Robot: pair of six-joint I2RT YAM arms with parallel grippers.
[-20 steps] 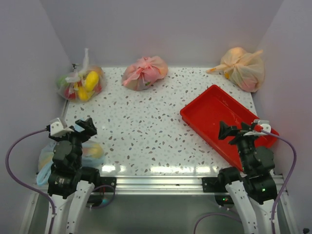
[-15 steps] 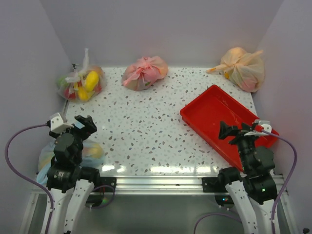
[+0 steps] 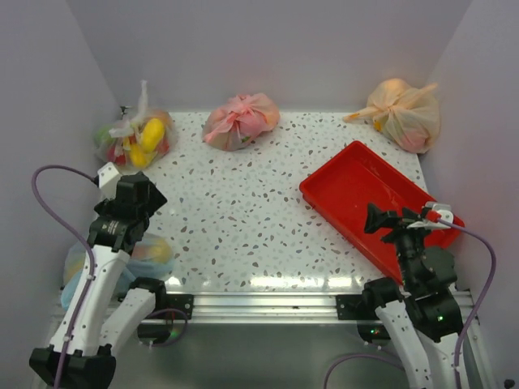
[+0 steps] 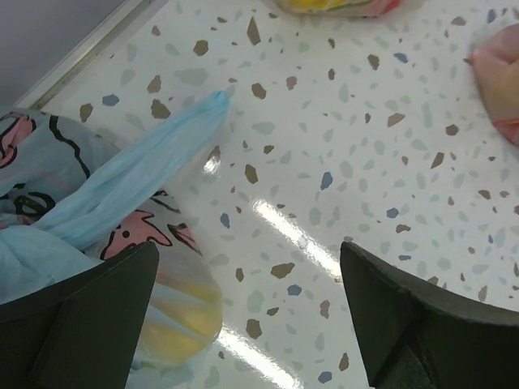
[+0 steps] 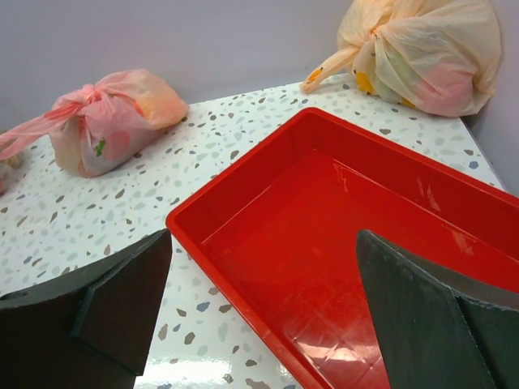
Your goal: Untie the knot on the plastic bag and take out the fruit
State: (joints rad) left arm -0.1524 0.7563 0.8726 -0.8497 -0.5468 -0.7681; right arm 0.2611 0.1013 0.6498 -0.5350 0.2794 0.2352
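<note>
The light blue plastic bag (image 4: pixel 216 304) is still below the open fingers of my left gripper and off to one side, so my left gripper should keep going down and over to it, then close on the plastic (image 4: pixel 174 298) next to the knot.
The light blue plastic bag (image 3: pixel 150 253) with its pink-and-dark print lies at the table's near left corner, mostly under my left arm. In the left wrist view the bag (image 4: pixel 49 170) fills the left side. Its twisted tie, the knot (image 4: pixel 138 170), stretches as a blue strip toward the far edge. Yellow and pale fruit (image 4: pixel 174 312) shows through the plastic beside my left finger. My left gripper (image 3: pixel 139 199) (image 4: pixel 251 324) hangs open above the bag's right edge, holding nothing. My right gripper (image 3: pixel 375 219) (image 5: pixel 263 316) stands open over the near rim of the red tray (image 3: pixel 357 182).
A clear bag of yellow fruit (image 3: pixel 134 138) sits at the far left. A pink knotted bag (image 3: pixel 241 120) (image 5: pixel 113 113) lies at the far middle and an orange bag (image 3: pixel 403 109) (image 5: pixel 422 53) at the far right. The red tray (image 5: pixel 340 235) holds nothing. Walls close three sides.
My left arm has risen and reached a little farther over the table, with its gripper still open. The right arm has barely moved.
</note>
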